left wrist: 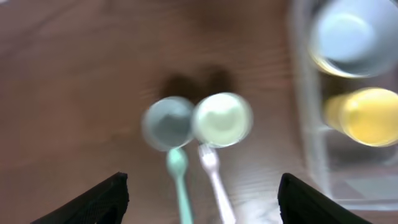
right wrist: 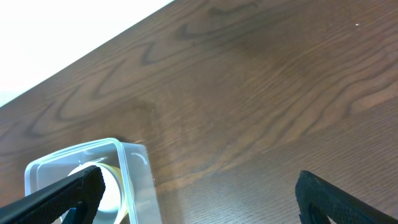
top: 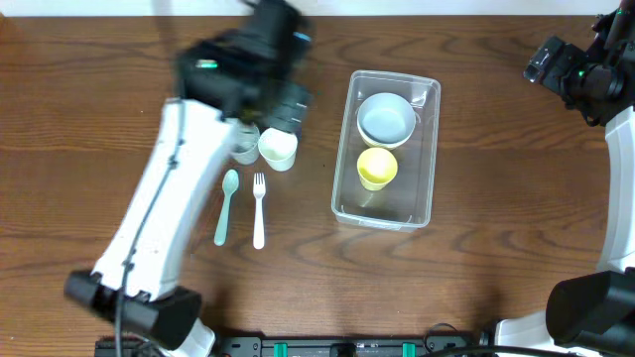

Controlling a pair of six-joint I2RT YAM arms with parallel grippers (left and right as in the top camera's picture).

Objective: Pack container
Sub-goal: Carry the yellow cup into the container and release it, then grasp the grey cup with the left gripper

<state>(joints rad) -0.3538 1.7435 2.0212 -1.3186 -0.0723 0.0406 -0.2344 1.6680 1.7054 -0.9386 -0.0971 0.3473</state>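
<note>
I should go on moving my left gripper to the side (left wrist: 146,123) away from the white cup and close it on the grey cup's rim (left wrist: 166,103), because that rim is clear there.
The clear container (top: 383,219) lies right of centre and holds a white bowl (top: 386,118) and a yellow cup (top: 377,168). To its left stand a white cup (top: 279,149) and a grey cup (top: 244,151), with a teal spoon (top: 226,206) and a white fork (top: 259,210) in front. My left gripper (top: 281,107) hovers above the two cups. In the blurred left wrist view it (left wrist: 202,199) is open and empty over the grey cup (left wrist: 168,122), white cup (left wrist: 222,119), spoon (left wrist: 180,180) and fork (left wrist: 214,180). My right gripper (top: 561,67) is at the far right, open and empty (right wrist: 199,193).
The left wrist view shows the container wall (left wrist: 305,112) at right with the bowl (left wrist: 351,37) and yellow cup (left wrist: 367,115). The right wrist view shows a container corner (right wrist: 127,171) and the table's far edge. The left arm spans the table's left side.
</note>
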